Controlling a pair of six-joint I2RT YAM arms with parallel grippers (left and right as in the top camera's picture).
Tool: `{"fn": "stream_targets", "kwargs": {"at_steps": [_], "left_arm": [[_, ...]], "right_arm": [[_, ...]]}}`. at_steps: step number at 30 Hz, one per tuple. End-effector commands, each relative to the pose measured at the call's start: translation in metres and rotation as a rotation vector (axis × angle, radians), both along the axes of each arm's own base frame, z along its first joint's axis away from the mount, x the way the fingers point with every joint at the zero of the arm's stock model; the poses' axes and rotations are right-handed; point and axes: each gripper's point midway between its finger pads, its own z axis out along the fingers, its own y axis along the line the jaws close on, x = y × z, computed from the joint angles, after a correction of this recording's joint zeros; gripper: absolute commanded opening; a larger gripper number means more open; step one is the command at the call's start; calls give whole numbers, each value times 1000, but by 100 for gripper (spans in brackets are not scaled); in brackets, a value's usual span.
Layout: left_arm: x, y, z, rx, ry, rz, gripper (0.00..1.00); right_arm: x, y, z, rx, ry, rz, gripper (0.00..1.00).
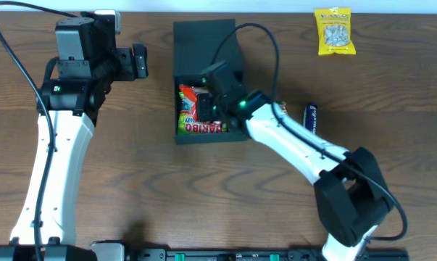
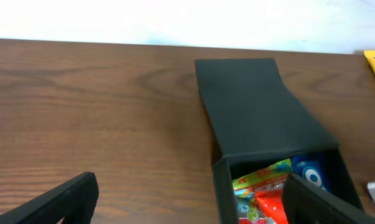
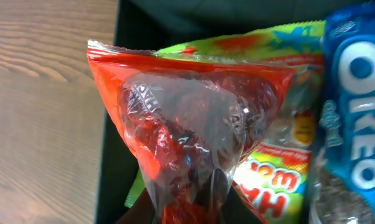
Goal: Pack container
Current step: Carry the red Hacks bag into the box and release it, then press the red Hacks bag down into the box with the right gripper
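Observation:
I should open my right gripper and then press the red clear packet flat [image 3: 187, 121] with closed fingers, because the red clear packet's top edge [image 3: 190, 64] sticks up over the Haribo packet.
The black box [image 1: 204, 40] sits at the table's middle back with its flap lid open toward the far side; it also shows in the left wrist view [image 2: 255, 118]. Inside lie a green Haribo packet [image 1: 201, 128], an Oreo packet [image 3: 355, 124] and a red clear packet [image 1: 190, 98]. My right gripper [image 1: 212, 104] is inside the box, shut on the red clear packet [image 3: 187, 130], holding it over the Haribo packet [image 3: 280, 155]. My left gripper [image 1: 138, 61] is open and empty, left of the box, above bare table [image 2: 112, 124].
A yellow snack packet [image 1: 335, 31] lies at the back right. A dark blue packet [image 1: 311, 118] lies right of the box beside my right arm. The left arm's base stands at the front left.

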Motion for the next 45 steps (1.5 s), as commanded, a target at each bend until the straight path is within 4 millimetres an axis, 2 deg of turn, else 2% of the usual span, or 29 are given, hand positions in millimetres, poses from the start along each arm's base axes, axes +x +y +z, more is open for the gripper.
{"fn": "stream_targets", "kwargs": {"at_steps": [1,5,6,7,8,9,11,14,16,17,18,20,21,27,31,36,38,40,43,45], "left_arm": [[-1,1,19,-1,-42,5,95],[-2,1,19,-1,-40,5,95],[-2,0,19,-1,-39,4,95],[-2,1,19,0,-39,4,95],[-2,1,19,1,-40,3,95],[-2,1,19,2,-40,2,95],[-2,1,19,2,-40,2,95],[-2,1,19,3,-40,2,95],[-2,1,19,2,-40,2,95],[-2,1,19,2,-40,2,95],[-2,1,19,2,-40,2,95],[-2,1,19,2,-40,2,95],[-2,1,19,2,-40,2,95],[-2,1,19,2,-40,2,95],[-2,0,19,2,-40,2,95],[-2,0,19,2,-40,2,95],[-2,0,19,2,-40,2,95],[-2,0,19,2,-39,2,95],[-2,0,19,2,-40,2,95],[-2,0,19,2,-40,2,95]], "right_arm": [[8,-1,6,-44,-79,-109,4],[6,5,6,-66,-115,-136,5],[5,5,6,-68,-115,-135,11],[6,8,5,-62,-118,-132,49],[6,10,6,-53,-121,-128,79],[8,12,7,-47,-129,-123,98],[13,16,19,-48,-184,-75,99],[24,8,51,-27,-249,-56,99],[27,6,65,-8,-271,-9,99],[26,5,69,-1,-274,25,99],[25,5,69,8,-265,72,82],[16,10,66,41,-229,182,21],[10,13,61,54,-209,239,1],[-4,16,28,2,-149,385,1],[-12,21,-3,-6,-78,444,1],[-16,19,-59,-51,24,452,1],[-16,20,-70,-57,39,461,1],[-14,24,-70,-45,14,484,1],[-1,31,-42,-1,-67,498,1],[9,31,-14,32,-116,495,1]]}}
